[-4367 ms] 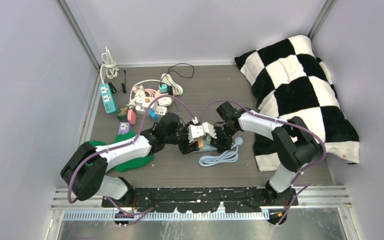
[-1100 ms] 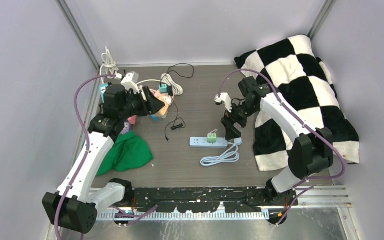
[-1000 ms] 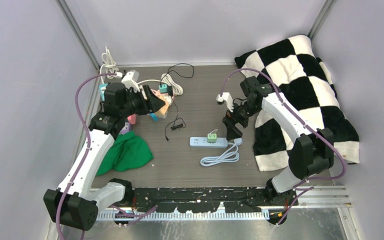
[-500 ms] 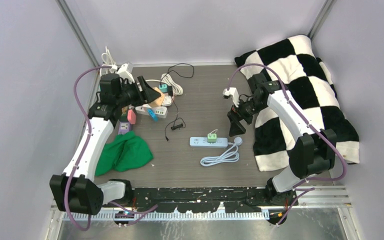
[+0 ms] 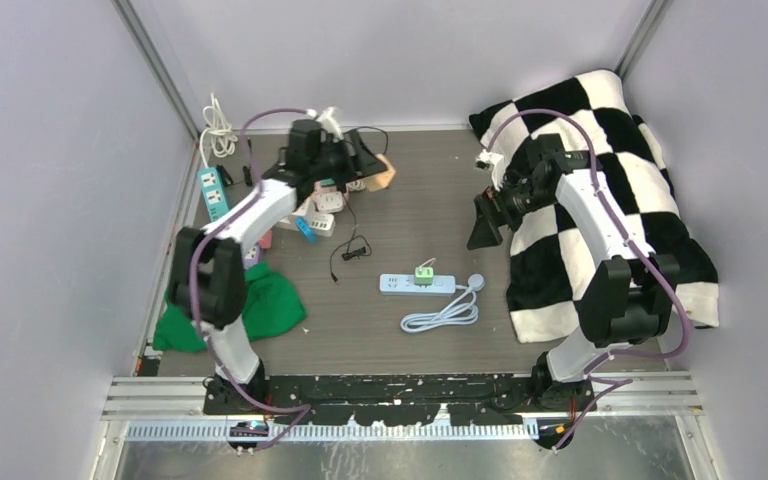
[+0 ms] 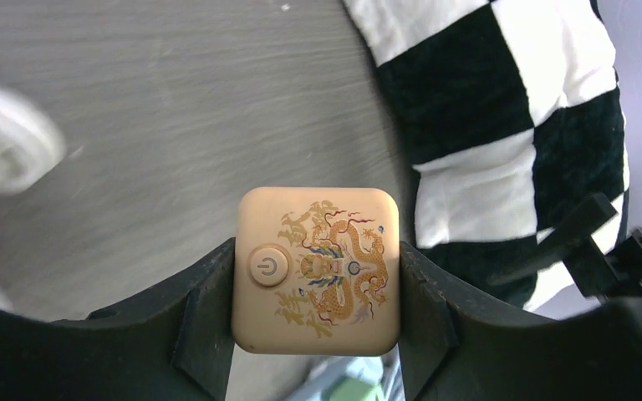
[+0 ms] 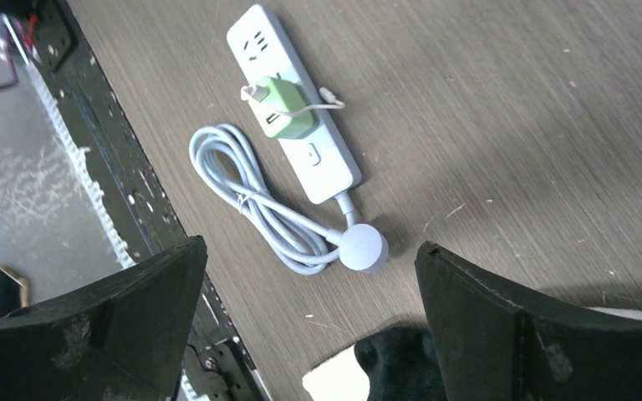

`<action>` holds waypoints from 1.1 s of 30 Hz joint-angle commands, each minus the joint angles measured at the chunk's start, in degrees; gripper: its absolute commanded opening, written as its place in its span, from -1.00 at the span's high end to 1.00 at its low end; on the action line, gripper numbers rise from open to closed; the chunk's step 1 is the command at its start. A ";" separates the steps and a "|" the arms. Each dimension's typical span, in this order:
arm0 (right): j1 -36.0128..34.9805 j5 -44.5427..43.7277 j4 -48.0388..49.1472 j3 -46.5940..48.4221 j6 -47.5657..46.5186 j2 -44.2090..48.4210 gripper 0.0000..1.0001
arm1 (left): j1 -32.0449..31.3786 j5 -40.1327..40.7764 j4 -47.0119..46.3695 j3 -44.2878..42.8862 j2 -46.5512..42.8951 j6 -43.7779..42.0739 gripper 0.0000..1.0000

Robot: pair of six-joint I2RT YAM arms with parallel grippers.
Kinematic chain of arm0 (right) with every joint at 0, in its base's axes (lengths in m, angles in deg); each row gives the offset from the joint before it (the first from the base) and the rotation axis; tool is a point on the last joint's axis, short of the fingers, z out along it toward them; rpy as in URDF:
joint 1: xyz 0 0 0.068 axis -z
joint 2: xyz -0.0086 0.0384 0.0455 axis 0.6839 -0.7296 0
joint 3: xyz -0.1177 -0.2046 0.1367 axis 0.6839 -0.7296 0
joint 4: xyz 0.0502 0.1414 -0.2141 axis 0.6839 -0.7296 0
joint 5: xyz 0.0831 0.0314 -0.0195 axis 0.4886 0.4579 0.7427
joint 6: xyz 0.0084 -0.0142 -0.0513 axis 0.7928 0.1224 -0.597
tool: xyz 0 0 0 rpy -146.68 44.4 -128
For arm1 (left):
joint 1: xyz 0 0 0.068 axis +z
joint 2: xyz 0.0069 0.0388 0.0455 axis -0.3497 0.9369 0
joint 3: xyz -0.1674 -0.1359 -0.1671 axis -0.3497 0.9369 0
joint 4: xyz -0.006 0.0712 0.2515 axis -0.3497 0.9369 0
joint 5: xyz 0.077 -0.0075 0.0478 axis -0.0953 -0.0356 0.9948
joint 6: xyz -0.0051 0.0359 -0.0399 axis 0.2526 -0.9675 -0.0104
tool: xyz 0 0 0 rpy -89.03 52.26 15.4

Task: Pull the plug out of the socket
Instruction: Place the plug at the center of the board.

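Note:
The back spot point(image 5: 467, 164) beside the checkered pillow is free, so I should go on moving the tan plug point(image 5: 381, 175) there with my left gripper until the plug rests down, and then let go.
My left gripper point(image 6: 316, 280) is shut on a tan square plug point(image 6: 318, 267) that has a dragon print and a power button. In the top view it hangs over the back middle of the table, gripper point(image 5: 380, 172) and plug point(image 5: 385, 177) together. The light blue socket strip point(image 5: 415, 285) lies mid-table with a green plug point(image 5: 424, 274) standing in it and its cord coiled beside it. The right wrist view shows the strip point(image 7: 292, 117), the green plug point(image 7: 280, 110) and the coiled cord point(image 7: 259, 200). My right gripper point(image 5: 482, 222) hangs open and empty by the pillow's edge, its jaws wide apart point(image 7: 308, 251).
A black-and-white checkered pillow point(image 5: 600, 190) fills the right side. A heap of strips, adapters and cords point(image 5: 305, 205) lies at the back left with a teal strip point(image 5: 214, 195). A green cloth point(image 5: 260, 305) lies near the left front, and a black cable point(image 5: 350, 250) lies mid-table.
My left arm has swung from the back left to the back middle, carrying the tan plug. My right gripper has drawn back and to the right, away from the strip, now open.

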 commanded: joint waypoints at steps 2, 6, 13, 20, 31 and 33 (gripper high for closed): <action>3.89 5.33 2.24 4.70 6.23 -0.08 -0.99 | -8.64 4.11 -17.47 -13.53 16.11 7.81 1.00; 8.13 7.24 2.74 5.25 7.72 0.25 -0.99 | -11.46 3.42 -25.64 -25.73 30.22 18.05 0.99; 13.21 7.58 5.76 4.97 11.74 0.20 -0.99 | -16.43 10.29 -26.69 -48.48 49.37 24.76 0.99; 14.57 8.02 8.82 3.78 14.60 0.05 -0.99 | -20.41 22.42 -26.36 -66.23 64.28 31.76 0.95; 15.55 6.84 11.70 0.83 16.44 1.94 -0.99 | -22.45 34.75 -19.08 -75.83 71.83 36.51 0.09; 15.58 6.82 12.15 0.50 16.94 2.01 -0.99 | -22.61 34.54 -17.18 -75.92 71.22 36.33 -0.33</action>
